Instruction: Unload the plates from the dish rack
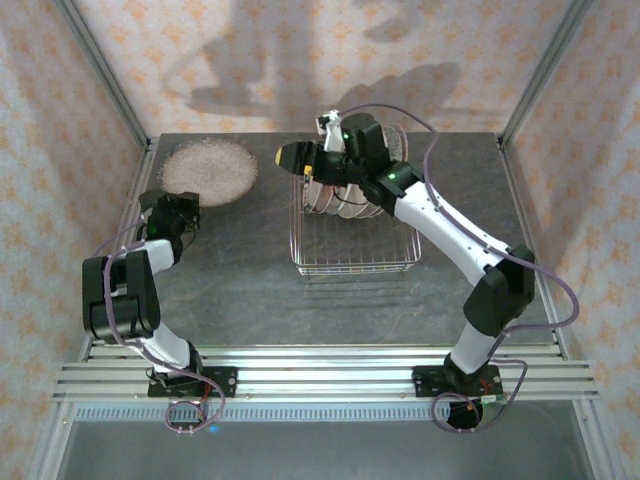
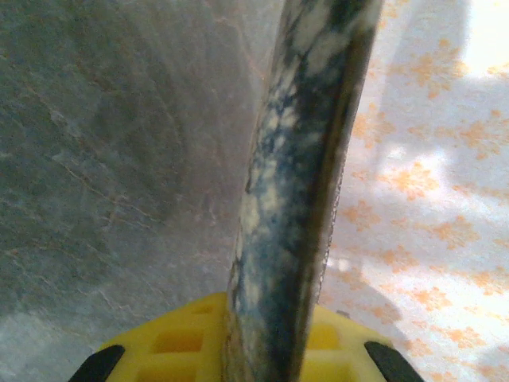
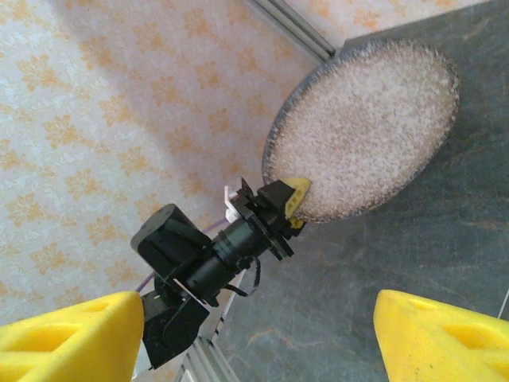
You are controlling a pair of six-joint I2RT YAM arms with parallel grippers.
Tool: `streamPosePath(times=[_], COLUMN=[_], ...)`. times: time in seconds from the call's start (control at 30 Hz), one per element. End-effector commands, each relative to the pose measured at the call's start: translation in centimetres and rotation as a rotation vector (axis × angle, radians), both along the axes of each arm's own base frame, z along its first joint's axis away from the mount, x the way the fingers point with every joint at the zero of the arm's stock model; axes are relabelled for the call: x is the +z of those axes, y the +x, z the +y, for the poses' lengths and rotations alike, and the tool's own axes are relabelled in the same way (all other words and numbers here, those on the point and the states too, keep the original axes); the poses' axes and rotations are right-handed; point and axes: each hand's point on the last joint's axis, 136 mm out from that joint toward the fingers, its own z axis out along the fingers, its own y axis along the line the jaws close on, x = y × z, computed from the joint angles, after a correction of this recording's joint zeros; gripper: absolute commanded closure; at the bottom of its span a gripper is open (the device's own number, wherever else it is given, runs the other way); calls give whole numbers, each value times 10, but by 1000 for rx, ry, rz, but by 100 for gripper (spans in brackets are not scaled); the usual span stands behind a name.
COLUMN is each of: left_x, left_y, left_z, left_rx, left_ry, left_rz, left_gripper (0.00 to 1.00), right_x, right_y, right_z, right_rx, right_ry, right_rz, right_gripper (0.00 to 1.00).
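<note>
The speckled plate (image 1: 211, 168) faces up over clear tabletop (image 1: 228, 212) away from the dish rack, so my left gripper keeps bringing it down until it lies flat, then lets it go.
A speckled grey-brown plate (image 1: 207, 170) is held above the far left of the table. My left gripper (image 1: 186, 203) is shut on its near rim. In the left wrist view that rim (image 2: 294, 199) runs upward between the yellow fingers (image 2: 175, 342). The right wrist view looks across at the same plate (image 3: 366, 119) with the left gripper (image 3: 296, 200) pinching its edge. My right gripper (image 1: 300, 160) hovers open over the back of the dish rack (image 1: 355, 262), its fingers (image 3: 71, 334) wide apart with nothing between them. Several plates (image 1: 345, 195) stand upright at the rack's far end, partly hidden by the right arm.
Patterned walls and metal frame posts (image 1: 110, 80) close in the table at the back and sides. The dark tabletop (image 1: 250, 290) stretches between the speckled plate and the rack. An aluminium rail (image 1: 320, 370) carries both arm bases along the near edge.
</note>
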Motion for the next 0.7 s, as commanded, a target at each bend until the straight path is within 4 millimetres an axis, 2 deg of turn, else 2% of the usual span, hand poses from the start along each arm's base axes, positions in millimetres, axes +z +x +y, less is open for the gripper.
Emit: streamPosePath(times=[0.0,0.43,0.67], left_x=[126,86,74], left_y=[36,71,84], left_z=[5,14,17], left_rx=[-56,-77,-88], left_ry=[121,94,88], left_rz=[-442,-406,-388], left_gripper=[100,100,100], right_x=[54,43,40], right_y=[-1,1,2], right_z=[-9,-6,-3], right_rx=[-40,-25,-12], right_ry=[102,66,59], right_rz=[-194,-183,-183], right_gripper=[23,22,22])
